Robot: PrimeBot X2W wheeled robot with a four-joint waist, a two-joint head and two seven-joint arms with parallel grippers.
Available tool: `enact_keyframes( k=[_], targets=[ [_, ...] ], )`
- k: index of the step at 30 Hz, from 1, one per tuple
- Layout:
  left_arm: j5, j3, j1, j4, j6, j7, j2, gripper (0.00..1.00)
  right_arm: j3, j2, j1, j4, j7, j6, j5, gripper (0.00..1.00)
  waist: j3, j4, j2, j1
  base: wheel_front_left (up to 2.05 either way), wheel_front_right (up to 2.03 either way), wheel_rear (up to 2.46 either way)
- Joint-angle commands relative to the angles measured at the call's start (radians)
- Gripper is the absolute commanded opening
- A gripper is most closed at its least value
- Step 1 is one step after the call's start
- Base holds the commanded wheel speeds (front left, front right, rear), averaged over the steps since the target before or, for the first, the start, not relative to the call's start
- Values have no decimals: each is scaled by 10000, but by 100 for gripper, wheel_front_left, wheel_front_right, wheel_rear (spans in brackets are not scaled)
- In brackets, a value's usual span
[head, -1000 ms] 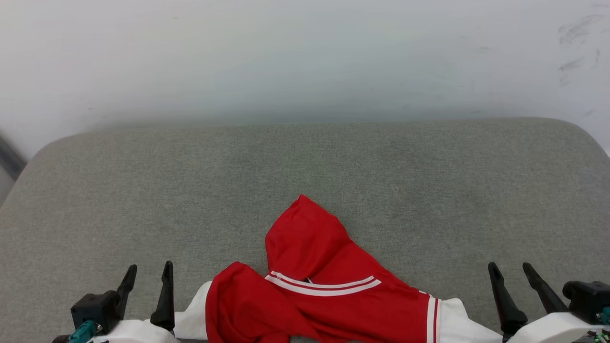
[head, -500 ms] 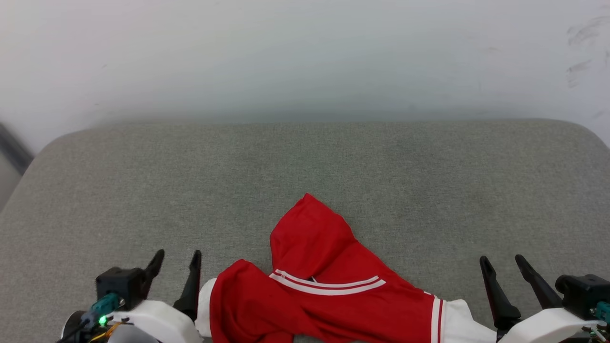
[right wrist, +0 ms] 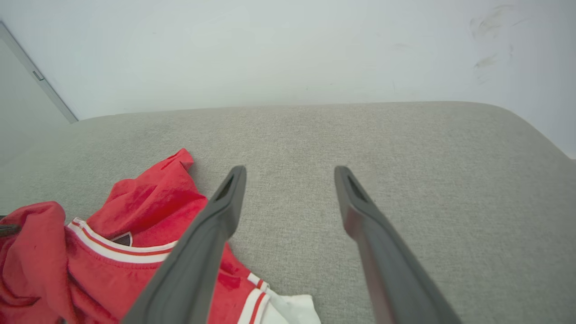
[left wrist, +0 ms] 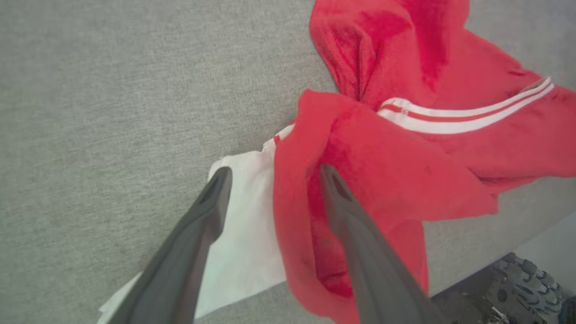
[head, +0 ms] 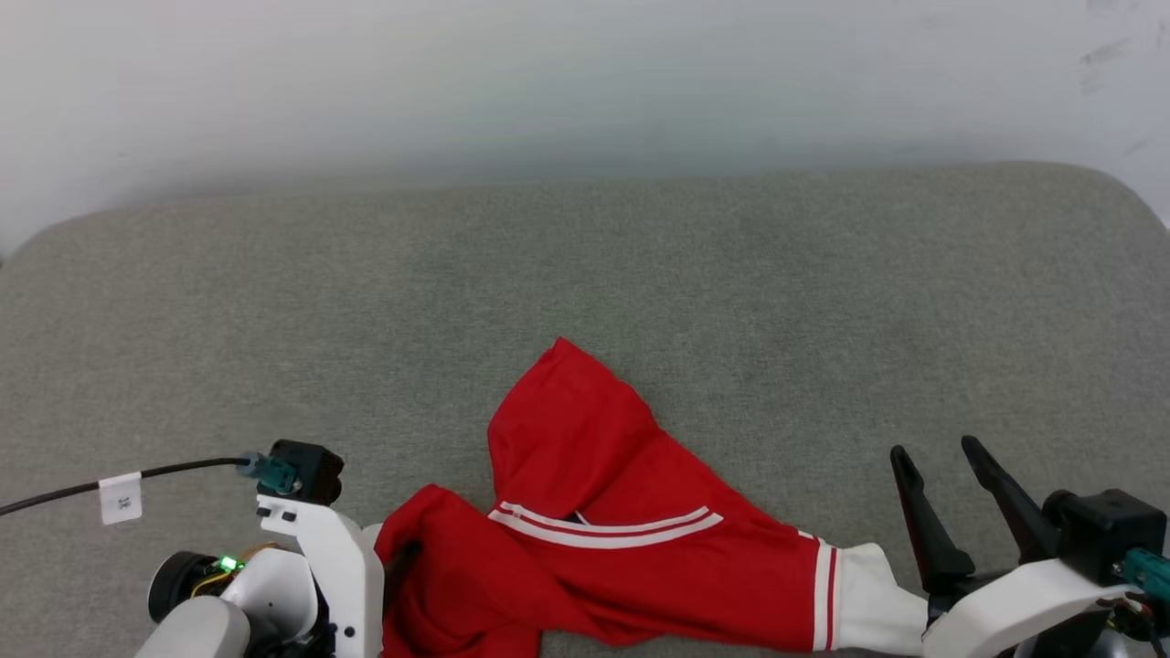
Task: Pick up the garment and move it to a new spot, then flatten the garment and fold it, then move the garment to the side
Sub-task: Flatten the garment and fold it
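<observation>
The white sleeve point(left wrist: 243, 221) will come free and spread the garment when the robot pulls, because the striped trim runs under a loose red fold point(left wrist: 293, 210).
The garment point(head: 594, 548), a red T-shirt with white sleeves and striped trim, lies crumpled at the near edge of the grey cushion point(head: 274, 320). In the left wrist view my left gripper point(left wrist: 274, 174) points down at the garment point(left wrist: 405, 180) and stands open. One finger point(left wrist: 211, 202) is over the white sleeve point(left wrist: 247, 243), the other point(left wrist: 342, 202) over a raised red fold. In the head view the left wrist point(head: 311, 548) hides all but part of one of those fingers. My right gripper point(head: 935, 448) point(right wrist: 290, 171) is open and empty over bare cushion, just right of the other white sleeve point(head: 868, 612).
A white wall point(head: 548, 73) rises behind the cushion. A black cable with a white tag point(head: 119, 498) runs from my left wrist over the cushion's left part. Past the cushion's near edge, a robot wheel point(left wrist: 517, 283) shows. A door frame point(right wrist: 40, 76) stands far left.
The head camera has tilted down. My left gripper has swung right and tipped down over the garment's left sleeve. The right gripper stays open and has moved a little left.
</observation>
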Motion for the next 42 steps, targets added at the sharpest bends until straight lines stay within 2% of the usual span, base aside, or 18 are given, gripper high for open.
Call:
enact_keyframes(
  k=[1, 2, 3, 4, 5, 6, 7, 12, 17, 24, 28, 33, 34, 35, 36, 42],
  targets=[
    [-86, -57, -242, 253, -89, 241, 72, 100, 74, 40, -184, -74, -64, -7, -40, 100, 267, -209, -1, -1, 0, 0, 0],
    [-161, -70, -334, 453, -115, 394, 60, 100, 117, 45, -235, -92, -72, -7, -45, 100, 345, -256, -1, -1, 0, 0, 0],
    [-207, -108, -416, 638, -166, 527, 43, 95, 151, 39, -274, -99, -98, -7, -90, 100, 405, -294, -1, -1, 0, 0, 0],
    [-229, -141, -489, 792, -196, 618, 50, 53, 178, 37, -327, -105, -126, -7, -107, 100, 457, -328, -1, -1, 0, 0, 0],
    [-258, -163, -573, 941, -226, 662, 32, 36, 179, 39, -373, -125, -159, -7, -127, 100, 500, -352, -1, -1, 0, 0, 0],
    [-234, -174, -665, 1016, -271, 599, 17, 8, 188, 48, -396, -140, -159, -7, -145, 100, 531, -370, -1, -1, 0, 0, 0],
    [-135, -178, -747, 1086, -261, 479, 26, 0, 192, 59, -389, -142, -188, -7, -168, 100, 550, -380, -1, -1, 0, 0, 0],
    [178, -252, -915, 961, -300, -118, -35, 0, 38, 114, -224, -133, -196, -7, -237, 100, 398, -251, -1, -1, 0, 0, 0],
    [712, -522, -709, -191, -147, -531, -31, 0, -210, 149, -5, -242, -78, -7, -330, 100, -38, 75, -1, -1, 0, 0, 0],
    [1102, -1507, 706, -2006, 167, -88, -103, 0, -444, 240, 361, -596, 142, -7, -440, 100, -619, 490, -1, -1, 0, 0, 0],
    [837, -2008, 1621, -1917, 324, 113, -377, 0, -351, 300, 451, -797, 257, -7, -455, 100, -667, 546, -1, -1, 0, 0, 0],
    [348, -2230, 2298, -974, 440, 8, -916, 0, -203, 357, 494, -1000, 276, -7, -496, 100, -662, 482, -1, -1, 0, 0, 0],
    [220, -2238, 2379, -748, 458, -11, -1005, 5, -190, 363, 510, -1030, 276, -7, -499, 100, -661, 458, -1, -1, 0, 0, 0],
    [126, -2227, 2431, -555, 450, -72, -1117, 50, -180, 376, 526, -1060, 271, -7, -504, 100, -659, 437, -1, -1, 0, 0, 0],
    [164, -2151, 2372, -454, 490, -288, -1205, 100, -179, 394, 539, -1073, 270, -7, -497, 100, -664, 422, -1, -1, 0, 0, 0],
    [577, -1762, 1958, -853, 633, -1644, -1367, 100, -266, 467, 712, -1119, 284, -7, -448, 100, -726, 442, -1, -1, 0, 0, 0]
  ],
)
